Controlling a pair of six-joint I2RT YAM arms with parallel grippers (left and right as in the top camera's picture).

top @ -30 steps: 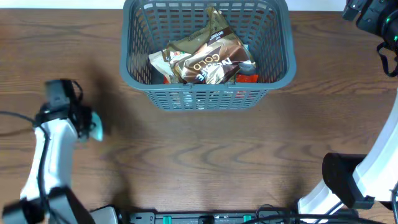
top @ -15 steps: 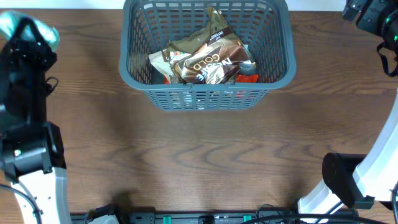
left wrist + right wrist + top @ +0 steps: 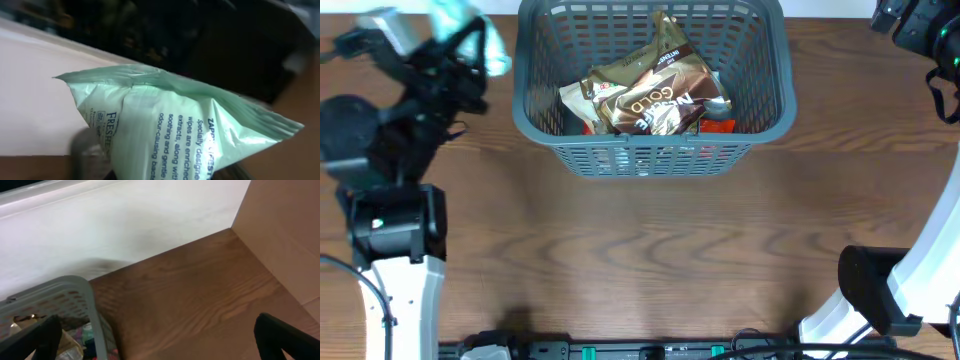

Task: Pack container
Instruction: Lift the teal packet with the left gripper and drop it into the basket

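Note:
Open space [image 3: 582, 52] lies beside the GOLD packet in the container, so my left gripper should go on carrying the pale green wipes packet until it is hanging over that space [image 3: 572, 72].
The dark grey slotted container [image 3: 650, 150] stands at the back middle of the table, holding a brown-and-gold "GOLD" packet [image 3: 655, 95] and other packets. Its rim also shows in the right wrist view [image 3: 75, 287]. My left gripper [image 3: 460, 40] is raised at the back left, just left of the container, shut on a pale green wipes packet [image 3: 470, 25]. That packet fills the left wrist view [image 3: 185, 135]. My right gripper [image 3: 160, 340] is open and empty at the back right corner, above bare wood beside the container.
The wooden table [image 3: 650, 260] stretches in front of the container. A white wall [image 3: 125, 220] and a light wooden panel [image 3: 285, 225] stand behind the right gripper. The arm bases sit at the front left and front right.
My left arm has swung from the left middle of the table up and back toward the container's left side, carrying the green packet. The right arm has not moved.

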